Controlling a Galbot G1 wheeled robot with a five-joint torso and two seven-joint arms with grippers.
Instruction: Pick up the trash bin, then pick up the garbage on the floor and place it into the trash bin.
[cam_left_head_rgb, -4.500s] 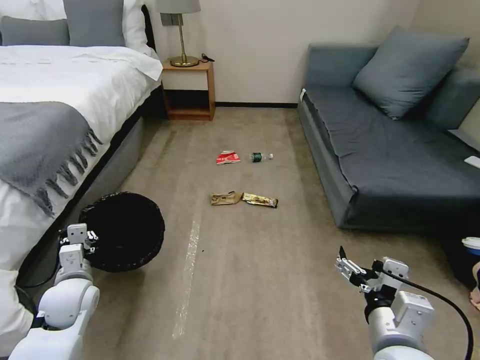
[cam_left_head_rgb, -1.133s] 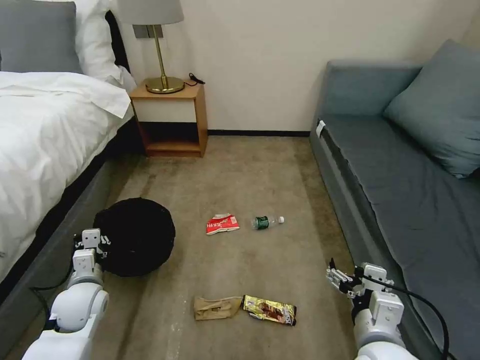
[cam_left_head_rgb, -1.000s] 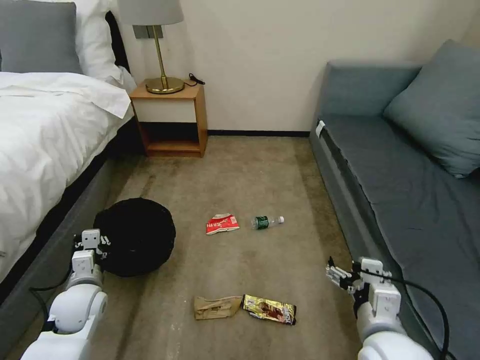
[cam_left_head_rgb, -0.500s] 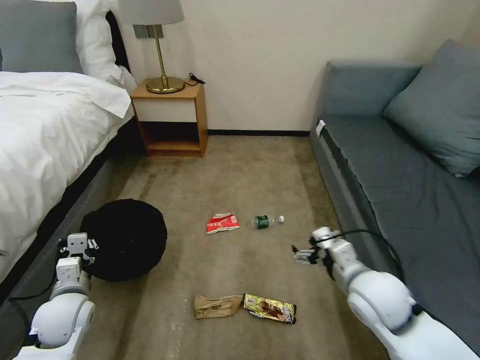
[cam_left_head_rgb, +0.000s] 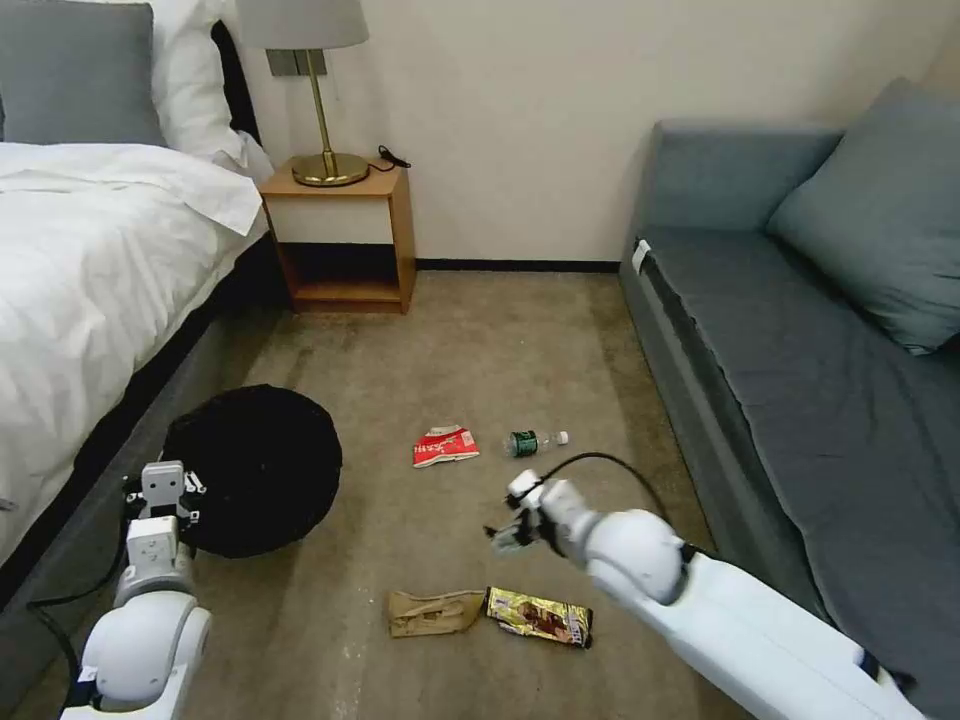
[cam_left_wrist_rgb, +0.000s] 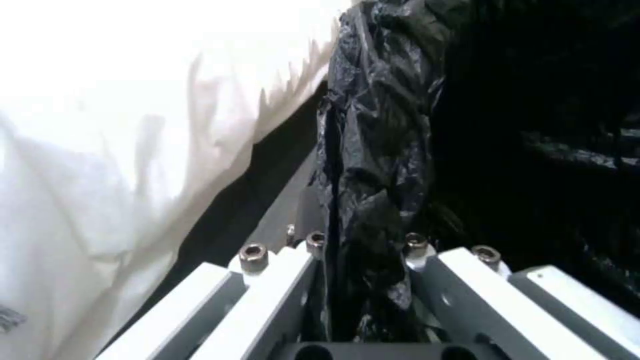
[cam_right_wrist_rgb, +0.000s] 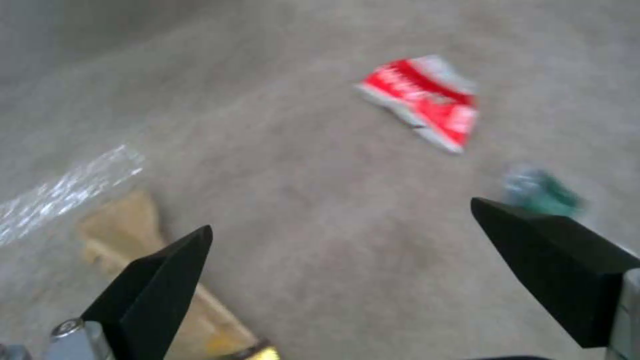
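My gripper is going to carry the flattened brown paper bag (cam_left_head_rgb: 433, 614), and long, straight creases (cam_left_head_rgb: 442, 600) run along it. So the bag will stay folded and stick out stiffly when I carry it.
The trash bin (cam_left_head_rgb: 252, 470), lined with a wrinkly black bag, sits at the lower left beside the bed. My left gripper (cam_left_head_rgb: 163, 490) is shut on its rim. In the left wrist view the left gripper (cam_left_wrist_rgb: 363, 245) pinches the black liner of the trash bin (cam_left_wrist_rgb: 387, 125). The garbage lies on the carpet: a red-and-white wrapper (cam_left_head_rgb: 445, 447), a bottle (cam_left_head_rgb: 532, 441), a brown paper bag (cam_left_head_rgb: 432, 613) and a gold wrapper (cam_left_head_rgb: 540, 617). My right gripper (cam_left_head_rgb: 508, 535) hangs open above the carpet between the bottle and the gold wrapper. The right wrist view has the right gripper (cam_right_wrist_rgb: 340, 280) open, with the red wrapper (cam_right_wrist_rgb: 423, 102), bottle (cam_right_wrist_rgb: 541, 192) and paper bag (cam_right_wrist_rgb: 127, 225) beyond.
A bed (cam_left_head_rgb: 90, 260) runs along the left and a grey sofa (cam_left_head_rgb: 800, 330) along the right. A wooden nightstand (cam_left_head_rgb: 345, 235) with a brass lamp (cam_left_head_rgb: 320, 100) stands at the far wall. Carpet lies open between bed and sofa.
The camera drove forward toward the litter. In the last second my right arm swung left from beside the sofa out over the garbage. The bin shifted slightly in my left gripper.
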